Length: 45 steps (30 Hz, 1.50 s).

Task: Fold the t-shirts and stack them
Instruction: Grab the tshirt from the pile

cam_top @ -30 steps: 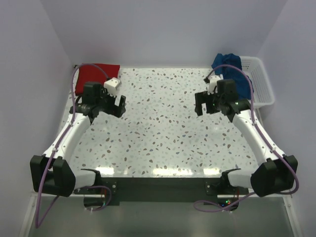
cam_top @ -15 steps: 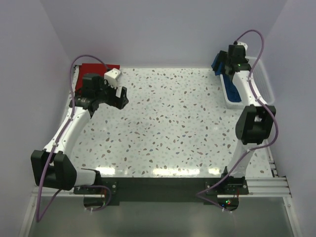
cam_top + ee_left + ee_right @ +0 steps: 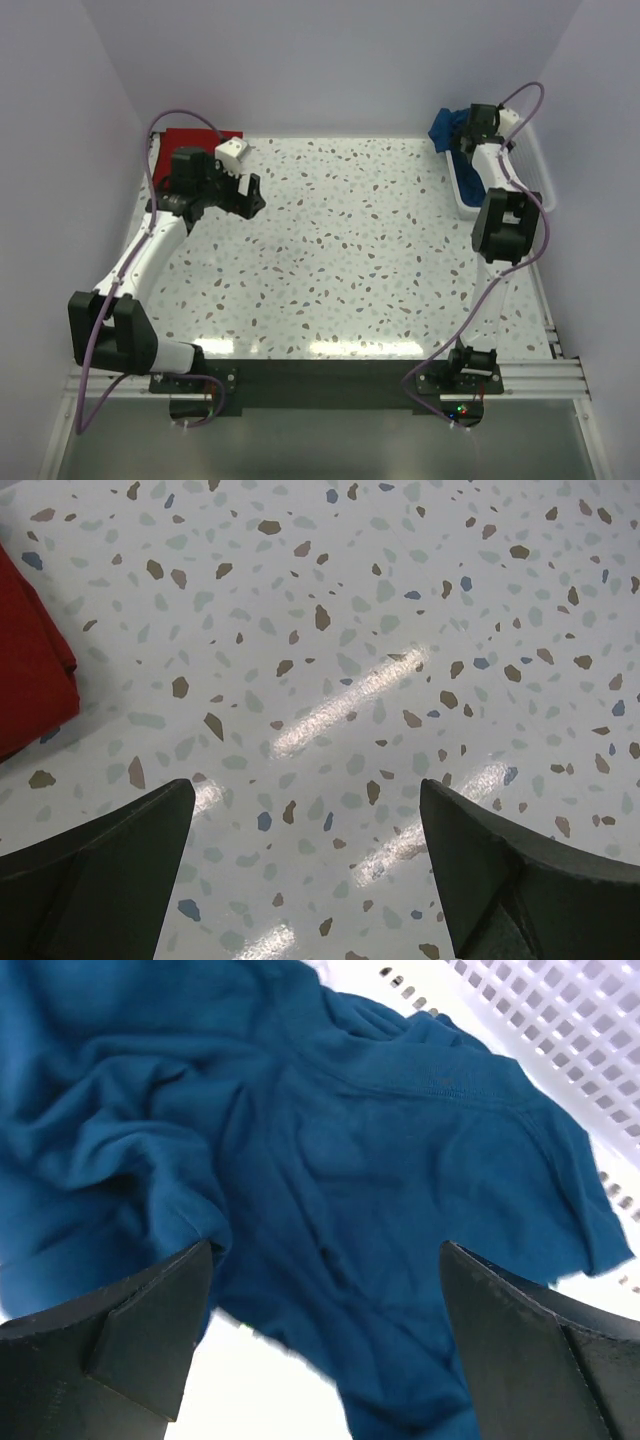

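Loose folds of the navy blue t-shirt (image 3: 310,1210) are under my right gripper's open fingers, clear of the basket's side, so the gripper should go down next and close there (image 3: 335,1295).
The red t-shirt (image 3: 196,139) lies folded in the table's far left corner, and its edge shows in the left wrist view (image 3: 30,655). My left gripper (image 3: 251,196) hangs open over bare table (image 3: 330,630) just right of it, jaws wide apart (image 3: 305,830) with nothing between them. The navy blue t-shirt (image 3: 446,129) lies crumpled in and over the far end of the white basket (image 3: 537,170). My right gripper (image 3: 470,124) hovers directly above that shirt (image 3: 380,1160), open (image 3: 325,1300), fingers either side of the cloth but not closed on it.
The white lattice basket wall (image 3: 560,1010) stands just behind the blue cloth, against the right wall. Speckled tabletop (image 3: 340,250) stretches between the two arms. The right arm's elbow (image 3: 505,222) is raised high over the table's right edge.
The right arm swung from the table's middle right up and back to the basket, ending over the blue shirt. The left arm shifted slightly right. Both grippers stayed open.
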Motion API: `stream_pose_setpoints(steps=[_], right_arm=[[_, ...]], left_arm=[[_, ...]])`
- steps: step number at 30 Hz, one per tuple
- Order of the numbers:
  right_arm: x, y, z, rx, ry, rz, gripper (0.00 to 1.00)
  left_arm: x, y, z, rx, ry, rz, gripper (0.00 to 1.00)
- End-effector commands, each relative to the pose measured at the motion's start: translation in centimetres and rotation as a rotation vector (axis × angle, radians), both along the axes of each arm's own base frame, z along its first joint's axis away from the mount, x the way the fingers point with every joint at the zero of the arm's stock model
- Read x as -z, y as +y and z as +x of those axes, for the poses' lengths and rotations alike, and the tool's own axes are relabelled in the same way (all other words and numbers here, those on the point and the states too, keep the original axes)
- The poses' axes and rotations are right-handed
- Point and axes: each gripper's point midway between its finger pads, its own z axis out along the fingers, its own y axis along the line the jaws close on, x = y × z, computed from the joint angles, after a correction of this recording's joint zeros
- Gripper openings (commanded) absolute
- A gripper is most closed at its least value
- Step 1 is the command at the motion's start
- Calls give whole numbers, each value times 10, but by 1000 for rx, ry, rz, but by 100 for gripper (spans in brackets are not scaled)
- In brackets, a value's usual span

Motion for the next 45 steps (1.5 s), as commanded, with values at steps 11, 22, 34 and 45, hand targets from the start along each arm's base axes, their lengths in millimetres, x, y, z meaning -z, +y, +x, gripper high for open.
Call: stream_pose_setpoints(steps=[11, 22, 34, 45], right_arm=[[31, -8, 41, 36, -111, 9, 99], [77, -25, 13, 75, 7, 50, 95], [-1, 8, 16, -162, -93, 139, 0], [-229, 62, -27, -542, -494, 0, 0]], left_arm=[[0, -8, 18, 18, 1, -31, 100], [4, -7, 21, 6, 22, -21, 100], [-12, -10, 21, 9, 3, -44, 100], [-42, -4, 3, -30, -57, -64, 100]])
